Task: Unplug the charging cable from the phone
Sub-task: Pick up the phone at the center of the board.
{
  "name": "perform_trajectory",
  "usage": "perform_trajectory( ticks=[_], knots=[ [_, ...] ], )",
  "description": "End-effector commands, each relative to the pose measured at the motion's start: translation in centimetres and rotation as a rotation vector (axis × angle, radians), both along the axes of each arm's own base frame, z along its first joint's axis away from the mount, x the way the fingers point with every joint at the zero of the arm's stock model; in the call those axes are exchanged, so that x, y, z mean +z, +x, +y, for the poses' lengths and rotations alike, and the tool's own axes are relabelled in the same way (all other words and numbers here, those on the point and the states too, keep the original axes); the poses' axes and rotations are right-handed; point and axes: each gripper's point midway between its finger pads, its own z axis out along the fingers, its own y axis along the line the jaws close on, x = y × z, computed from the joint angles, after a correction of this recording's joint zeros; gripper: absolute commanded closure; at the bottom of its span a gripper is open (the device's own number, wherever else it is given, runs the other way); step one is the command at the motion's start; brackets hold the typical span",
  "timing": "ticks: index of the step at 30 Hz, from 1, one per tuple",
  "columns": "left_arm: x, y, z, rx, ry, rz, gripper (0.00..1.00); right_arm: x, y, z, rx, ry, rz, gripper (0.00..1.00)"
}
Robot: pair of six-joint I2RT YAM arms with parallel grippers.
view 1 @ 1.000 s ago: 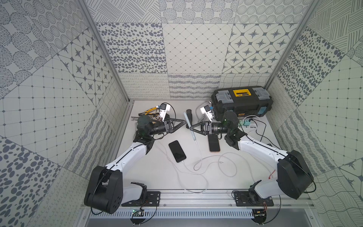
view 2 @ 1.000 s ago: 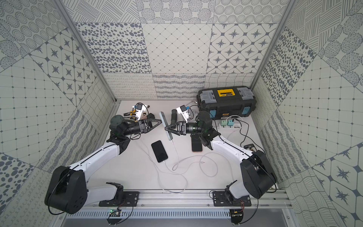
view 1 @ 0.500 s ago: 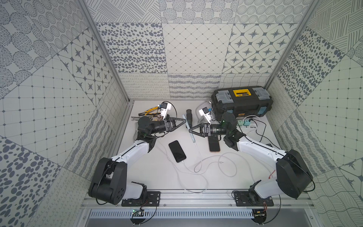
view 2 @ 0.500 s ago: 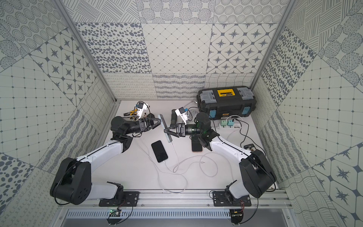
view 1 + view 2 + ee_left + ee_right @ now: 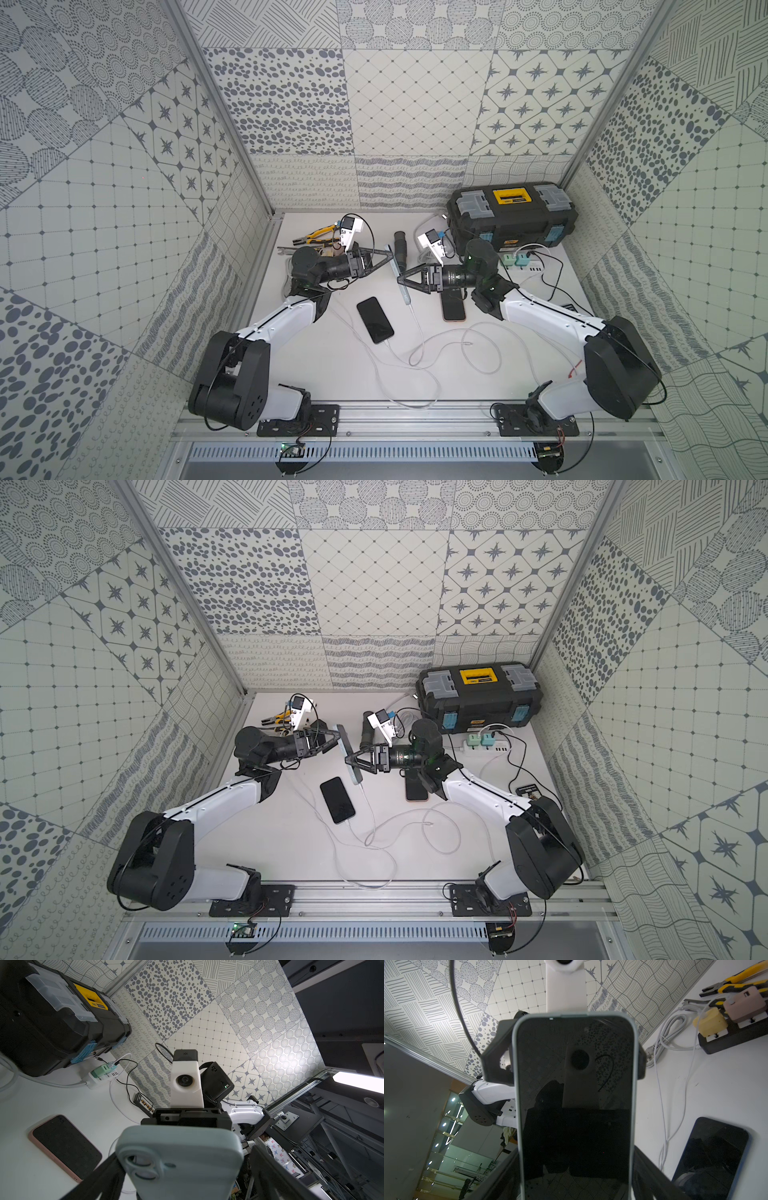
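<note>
The robot's right gripper is closed on the phone's long sides, so the left gripper should take hold of the phone's camera end before the right gripper goes down to the charging cable.
A phone in a pale blue-grey case is held up on edge above the table in both top views, also. My right gripper is shut on its two long sides, and its dark screen fills the right wrist view. A white charging cable is plugged into its lower end and trails onto the table. My left gripper is open around the phone's camera end. One finger is at the edge and a narrow gap shows at the other.
A black phone with its own cable lies flat below the grippers. A pink-cased phone lies under my right wrist. At the back are a black toolbox, a white power strip, yellow pliers and a black handle. Loose cable loops lie in front.
My left gripper has come up to the phone's camera end and its jaws have narrowed around it. The right gripper has kept its hold on the phone.
</note>
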Motion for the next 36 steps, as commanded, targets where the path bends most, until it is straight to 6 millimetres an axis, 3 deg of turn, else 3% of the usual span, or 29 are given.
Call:
perform_trajectory(
  ticks=[1, 8, 12, 17, 24, 36],
  knots=[
    [1.0, -1.1, -0.2, -0.034, -0.003, -0.096, 0.15, 0.8, 0.1, 0.1, -0.017, 0.015, -0.04, 0.43],
    [1.0, -1.0, -0.1, -0.031, -0.004, -0.098, 0.39, 0.7, 0.1, 0.0, -0.02, 0.011, -0.038, 0.4],
    [1.3, -1.1, -0.1, -0.025, -0.006, -0.113, 0.65, 0.7, -0.3, -0.2, -0.015, 0.009, -0.052, 0.2],
    [1.7, -1.0, 0.0, -0.015, -0.008, -0.133, 0.85, 0.7, -1.4, -0.8, 0.005, -0.001, -0.087, 0.05],
    [2.3, -0.6, 0.5, 0.01, -0.014, -0.146, 0.95, 0.1, -3.7, -1.6, 0.074, 0.014, -0.109, 0.07],
    [2.8, -0.1, 1.1, 0.034, -0.021, -0.149, 0.99, -2.1, -5.6, -2.4, 0.122, 0.011, -0.115, 0.22]
  ],
)
